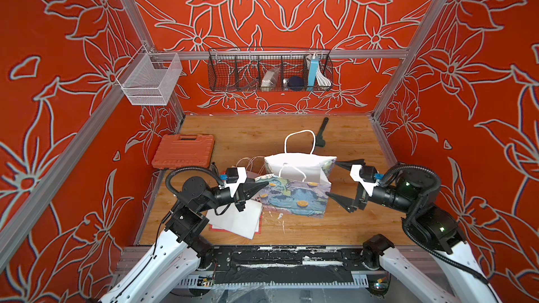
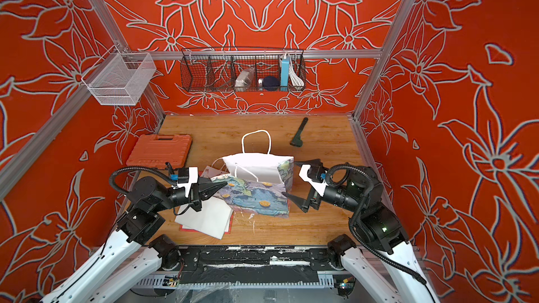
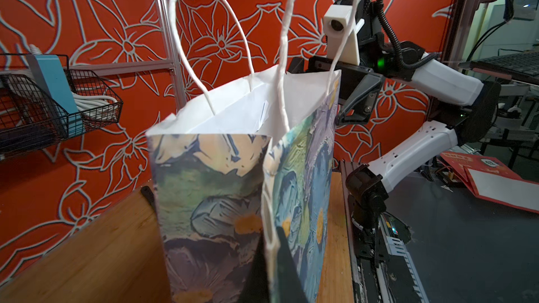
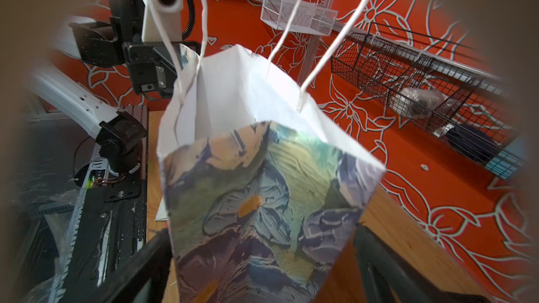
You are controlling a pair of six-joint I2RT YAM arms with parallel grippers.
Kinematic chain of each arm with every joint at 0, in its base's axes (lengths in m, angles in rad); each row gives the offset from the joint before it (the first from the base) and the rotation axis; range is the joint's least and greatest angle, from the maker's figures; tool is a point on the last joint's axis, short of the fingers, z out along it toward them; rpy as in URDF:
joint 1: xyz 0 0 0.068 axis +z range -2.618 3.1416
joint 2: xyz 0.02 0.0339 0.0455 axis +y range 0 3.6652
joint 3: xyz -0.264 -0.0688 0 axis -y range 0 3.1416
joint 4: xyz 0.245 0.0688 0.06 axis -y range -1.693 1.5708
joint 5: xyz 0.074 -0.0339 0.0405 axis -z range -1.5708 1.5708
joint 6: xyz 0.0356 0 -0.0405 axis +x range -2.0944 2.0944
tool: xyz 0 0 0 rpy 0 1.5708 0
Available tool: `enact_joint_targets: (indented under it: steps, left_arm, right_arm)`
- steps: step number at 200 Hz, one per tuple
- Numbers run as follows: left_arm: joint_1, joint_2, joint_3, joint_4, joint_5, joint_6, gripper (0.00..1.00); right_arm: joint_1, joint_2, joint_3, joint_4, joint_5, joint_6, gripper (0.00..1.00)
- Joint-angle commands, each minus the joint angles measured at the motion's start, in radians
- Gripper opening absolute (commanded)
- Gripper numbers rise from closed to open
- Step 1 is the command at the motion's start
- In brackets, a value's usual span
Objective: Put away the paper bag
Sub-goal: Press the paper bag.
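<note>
The paper bag's end panel at my right gripper [image 4: 261,207] spreads the bag's opening wide, so my right gripper should straddle both panel corners [image 1: 329,185] and squeeze the bag's front and back together.
The paper bag [image 1: 294,199] [image 2: 256,199], printed with painted blue and orange flowers, white inside and with white cord handles, stands upright and open on the middle of the wooden table. My left gripper [image 1: 262,186] [image 3: 271,246] is shut on the folded edge at the bag's [image 3: 210,199] left front corner. My right gripper [image 1: 332,179] [image 4: 259,243] is open at the bag's [image 4: 262,185] right end. One finger is off the back corner and the other off the front corner, with a gap on each side.
Flat white and red paper bags [image 1: 237,220] lie under my left arm. An orange tool case [image 1: 183,150] sits at the left, a black tool [image 1: 322,132] at the back. A black wire basket [image 1: 269,69] and a white mesh basket [image 1: 150,78] hang on the rails.
</note>
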Motion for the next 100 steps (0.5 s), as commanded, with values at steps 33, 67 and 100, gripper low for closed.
enact_joint_targets:
  steps: [33,67,100]
  left_arm:
    - [-0.011,0.001,-0.006,0.068,0.051,0.018,0.00]
    - [-0.017,0.015,0.001,0.068,-0.018,-0.014,0.00]
    - [-0.050,0.078,0.033,0.025,-0.143,-0.052,0.00]
  right_arm:
    - [-0.003,0.014,0.044,-0.018,-0.084,-0.042,0.98]
    - [-0.003,0.061,0.062,-0.013,-0.264,0.034,0.98]
    - [-0.002,0.065,0.001,0.161,-0.322,0.200,0.96]
